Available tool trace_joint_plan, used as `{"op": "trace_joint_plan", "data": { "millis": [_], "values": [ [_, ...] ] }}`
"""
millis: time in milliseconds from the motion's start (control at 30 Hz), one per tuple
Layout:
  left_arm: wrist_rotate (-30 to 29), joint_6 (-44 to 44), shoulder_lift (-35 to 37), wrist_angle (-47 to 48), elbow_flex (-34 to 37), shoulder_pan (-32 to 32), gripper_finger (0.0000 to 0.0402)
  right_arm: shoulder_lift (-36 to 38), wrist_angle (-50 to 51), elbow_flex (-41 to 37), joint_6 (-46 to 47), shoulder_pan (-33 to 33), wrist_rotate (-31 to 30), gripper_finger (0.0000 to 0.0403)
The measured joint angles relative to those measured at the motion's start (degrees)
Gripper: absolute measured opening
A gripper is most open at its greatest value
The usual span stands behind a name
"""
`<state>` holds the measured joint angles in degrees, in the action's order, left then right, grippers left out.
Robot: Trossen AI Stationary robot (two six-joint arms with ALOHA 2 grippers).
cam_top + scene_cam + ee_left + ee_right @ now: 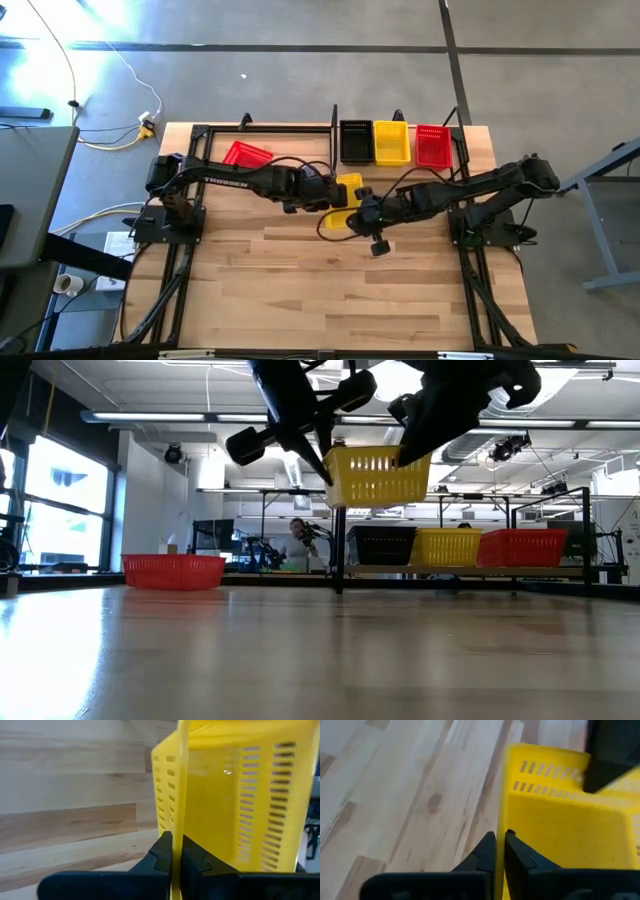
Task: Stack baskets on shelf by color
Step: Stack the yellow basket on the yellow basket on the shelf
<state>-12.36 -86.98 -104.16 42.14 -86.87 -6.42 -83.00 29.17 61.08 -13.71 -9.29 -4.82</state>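
Both of the robot's grippers are on the yellow basket (376,478) and the shelf's yellow one (392,143) is on the right gripper's side, so next the left gripper opens to let the right gripper carry the basket they hold.
Both grippers hold one yellow mesh basket (378,476) in the air over the table's middle (346,186). My left gripper (173,852) is shut on its left wall, and my right gripper (500,847) is shut on its right wall. The shelf (334,118) stands at the far edge with a black basket (356,142), a yellow basket (391,142) and a red basket (432,146) side by side on its base. Another red basket (246,155) rests with its bottom on the table, far left. My left gripper pinches the yellow basket's left wall at the rim (180,815), one finger inside and one outside. It comes slanting down from the table's left. The basket hangs clear of the table, nearly level (350,500). My right gripper pinches the opposite wall at its rim (500,805), one finger inside the basket and one outside. It reaches in slanting down from the table's right. The basket is lifted clear between the two grippers.
The shelf's thin black posts (338,565) rise in front of the stored baskets. The loose red basket (173,571) sits left of the shelf. Bare wooden tabletop (340,290) stretches toward the near edge. A person (297,545) shows in the room far behind.
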Motion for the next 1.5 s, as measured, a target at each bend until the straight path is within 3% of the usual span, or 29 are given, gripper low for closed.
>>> {"op": "trace_joint_plan", "data": {
  "millis": [200,667,1100,1233,1500],
  "values": [
    [0.47,5.37,0.00,-0.26,0.02,-0.87,0.0026,0.00,-0.12,0.00,5.73,-0.07,-3.16,0.0005],
    [11.08,28.01,0.00,-0.11,0.02,-6.50,0.0115,0.00,-1.97,-0.02,20.50,-0.06,-1.83,0.0001],
    [10.66,45.39,0.02,-0.09,0.02,-9.22,0.0116,0.21,5.35,-0.07,35.42,-3.90,-0.59,0.0000],
    [13.12,49.33,0.02,0.03,0.00,-9.67,0.0116,1.76,7.68,-0.07,39.39,-5.62,-0.63,0.0000],
    [14.30,53.89,0.02,0.30,0.00,-10.15,0.0116,7.83,17.44,-0.07,45.19,-8.19,-5.68,0.0000]
  ]
}}
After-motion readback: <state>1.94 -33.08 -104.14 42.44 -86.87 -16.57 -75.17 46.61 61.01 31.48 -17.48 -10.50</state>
